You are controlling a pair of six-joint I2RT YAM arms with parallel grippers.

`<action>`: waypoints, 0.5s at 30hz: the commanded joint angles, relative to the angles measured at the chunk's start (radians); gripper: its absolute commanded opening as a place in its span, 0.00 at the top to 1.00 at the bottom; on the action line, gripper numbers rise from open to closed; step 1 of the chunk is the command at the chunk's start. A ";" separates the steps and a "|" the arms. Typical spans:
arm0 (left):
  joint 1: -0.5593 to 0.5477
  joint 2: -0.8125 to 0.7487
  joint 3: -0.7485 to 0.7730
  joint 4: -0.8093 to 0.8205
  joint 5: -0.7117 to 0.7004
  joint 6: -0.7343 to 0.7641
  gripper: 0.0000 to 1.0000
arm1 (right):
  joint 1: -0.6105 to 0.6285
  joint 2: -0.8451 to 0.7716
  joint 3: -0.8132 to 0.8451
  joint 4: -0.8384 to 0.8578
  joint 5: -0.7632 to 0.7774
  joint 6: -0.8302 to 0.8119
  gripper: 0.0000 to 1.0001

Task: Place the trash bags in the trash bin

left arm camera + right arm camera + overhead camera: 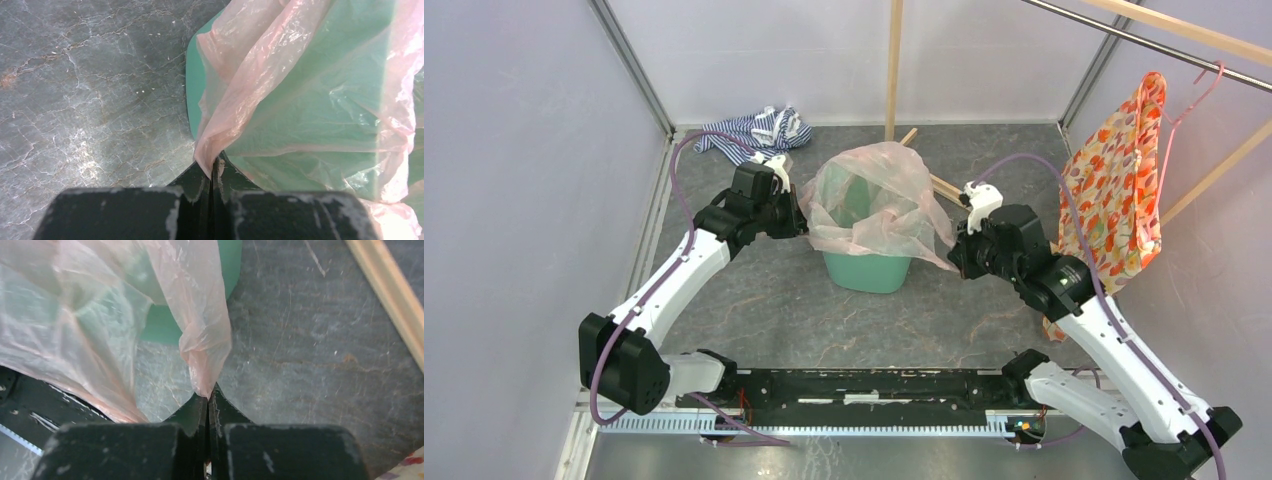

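I keep lowering the trash bag's pinched edge (940, 262), now outside the trash bin's rim, beside the bin's side (898, 276) with my right gripper, then release it there.
The pale pink translucent trash bag (879, 190) hangs into and over the mint-green trash bin (869, 270) at the table's middle. Its mouth is spread over the bin's rim and its edges drape down the outside. My left gripper (802, 218) is shut on the bag's left edge (220, 125), beside the bin's wall (192, 90). My right gripper (954, 255) is shut on the bag's right edge (202, 355), beside the bin (160, 327) and lower than the rim. Both pairs of jaws pinch bunched plastic at their tips.
A blue-white striped cloth (759, 128) lies at the back left. An orange floral garment (1119, 185) hangs on a pink hanger from a rail at the right. Wooden frame posts (894, 60) stand behind the bin, and a wooden slat (387, 295) lies on the floor.
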 commanded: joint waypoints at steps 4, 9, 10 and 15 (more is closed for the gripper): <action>0.006 -0.006 0.007 0.015 0.002 -0.026 0.98 | 0.000 -0.009 -0.111 0.067 0.157 -0.027 1.00; 0.006 0.030 0.015 0.028 -0.051 -0.032 0.98 | 0.000 0.002 -0.189 0.151 0.284 -0.017 1.00; 0.007 0.035 0.020 0.027 -0.064 -0.034 0.98 | 0.000 0.003 -0.206 0.174 0.307 -0.011 1.00; 0.041 0.091 0.057 0.043 -0.136 -0.046 0.98 | 0.000 0.015 -0.284 0.283 0.430 0.003 1.00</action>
